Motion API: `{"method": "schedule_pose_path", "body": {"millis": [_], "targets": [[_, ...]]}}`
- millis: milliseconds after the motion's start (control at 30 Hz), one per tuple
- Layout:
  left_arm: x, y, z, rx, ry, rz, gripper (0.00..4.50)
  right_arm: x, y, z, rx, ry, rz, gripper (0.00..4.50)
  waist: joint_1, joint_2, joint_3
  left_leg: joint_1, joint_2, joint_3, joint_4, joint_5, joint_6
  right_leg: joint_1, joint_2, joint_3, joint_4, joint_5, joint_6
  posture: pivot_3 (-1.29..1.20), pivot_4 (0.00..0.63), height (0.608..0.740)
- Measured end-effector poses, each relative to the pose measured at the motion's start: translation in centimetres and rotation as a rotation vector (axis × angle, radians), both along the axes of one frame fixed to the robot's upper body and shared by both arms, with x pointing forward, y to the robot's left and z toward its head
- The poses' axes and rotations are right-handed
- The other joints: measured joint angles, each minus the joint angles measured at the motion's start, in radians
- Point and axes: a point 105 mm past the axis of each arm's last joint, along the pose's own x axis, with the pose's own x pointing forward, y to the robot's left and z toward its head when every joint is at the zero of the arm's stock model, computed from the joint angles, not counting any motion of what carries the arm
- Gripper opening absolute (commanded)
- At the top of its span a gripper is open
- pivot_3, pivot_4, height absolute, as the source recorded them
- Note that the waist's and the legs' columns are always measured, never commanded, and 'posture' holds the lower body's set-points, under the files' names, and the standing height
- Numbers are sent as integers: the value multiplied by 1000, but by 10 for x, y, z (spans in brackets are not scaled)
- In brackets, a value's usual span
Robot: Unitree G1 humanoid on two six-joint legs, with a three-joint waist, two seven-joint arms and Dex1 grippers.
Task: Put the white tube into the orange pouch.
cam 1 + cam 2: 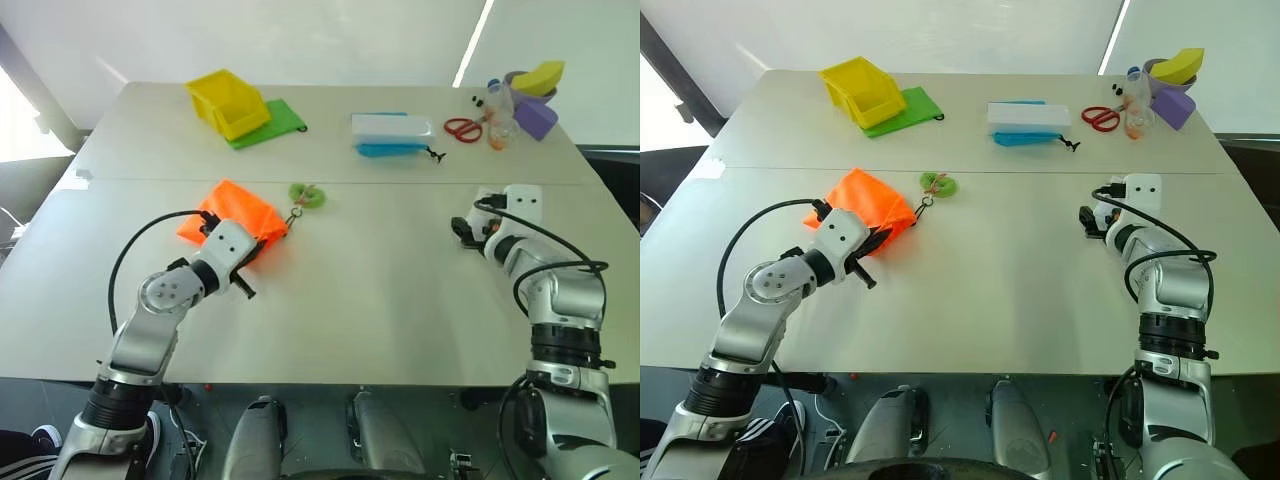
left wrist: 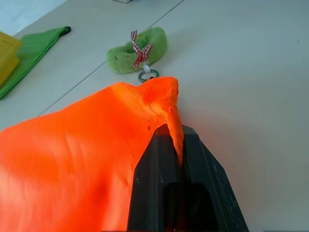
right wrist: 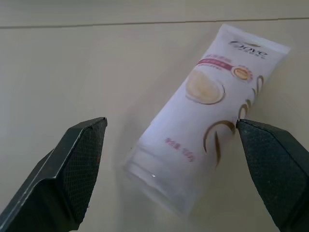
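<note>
The green ornament [image 1: 307, 196] will draw out more cord when the robot pulls it, because the short black cord [image 1: 293, 217] joins it to the pouch's edge.
The orange pouch [image 1: 235, 212] lies on the left half of the table, its black cord running to a green ornament [image 1: 308, 195]. My left gripper [image 2: 176, 133] is shut on a raised fold of the pouch's edge, which stands up between the two black fingers. On the right half lies the white tube [image 3: 207, 116], flat on the table, with its cap end toward my right gripper. My right gripper [image 3: 171, 123] is open wide just short of the tube, one finger on each side of it and neither touching it. In the left eye view the tube [image 1: 518, 199] sits just beyond that gripper [image 1: 466, 231].
At the back left stands a yellow bin [image 1: 228, 100] on a flat green cloth [image 1: 282, 122]. A white-and-blue box [image 1: 392, 133] lies at the back middle. Red scissors [image 1: 462, 127], a small bottle [image 1: 497, 108] and purple and yellow items [image 1: 537, 95] crowd the back right corner.
</note>
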Motion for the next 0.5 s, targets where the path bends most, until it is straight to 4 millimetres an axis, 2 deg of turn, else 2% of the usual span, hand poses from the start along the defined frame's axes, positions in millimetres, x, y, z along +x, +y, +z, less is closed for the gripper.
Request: {"method": "schedule_pose_path", "body": {"millis": [233, 333, 433, 467, 500], "targets": [[0, -1, 0, -6, -2, 3, 24, -2, -7, -15, -31, 77, -52, 4500, 0, 0, 0, 0, 0, 0, 0, 0, 0, 0, 0, 0, 0, 0, 0, 0, 150, 740], [0, -1, 0, -7, -2, 4, 0, -1, -7, -15, -29, 77, -56, 3614, 0, 0, 0, 0, 0, 0, 0, 0, 0, 0, 0, 0, 0, 0, 0, 0, 150, 740], [0, -1, 0, -7, -2, 5, 0, -1, -7, -15, -27, 75, -61, 2128, 0, 0, 0, 0, 0, 0, 0, 0, 0, 0, 0, 0, 0, 0, 0, 0, 150, 740], [0, -1, 0, -7, -2, 6, 0, 0, -7, -14, -27, 70, -58, 1801, 0, 0, 0, 0, 0, 0, 0, 0, 0, 0, 0, 0, 0, 0, 0, 0, 150, 740], [0, -1, 0, -7, -3, 6, 0, 0, -7, -13, -27, 69, -58, 1799, 0, 0, 0, 0, 0, 0, 0, 0, 0, 0, 0, 0, 0, 0, 0, 0, 150, 740]]}}
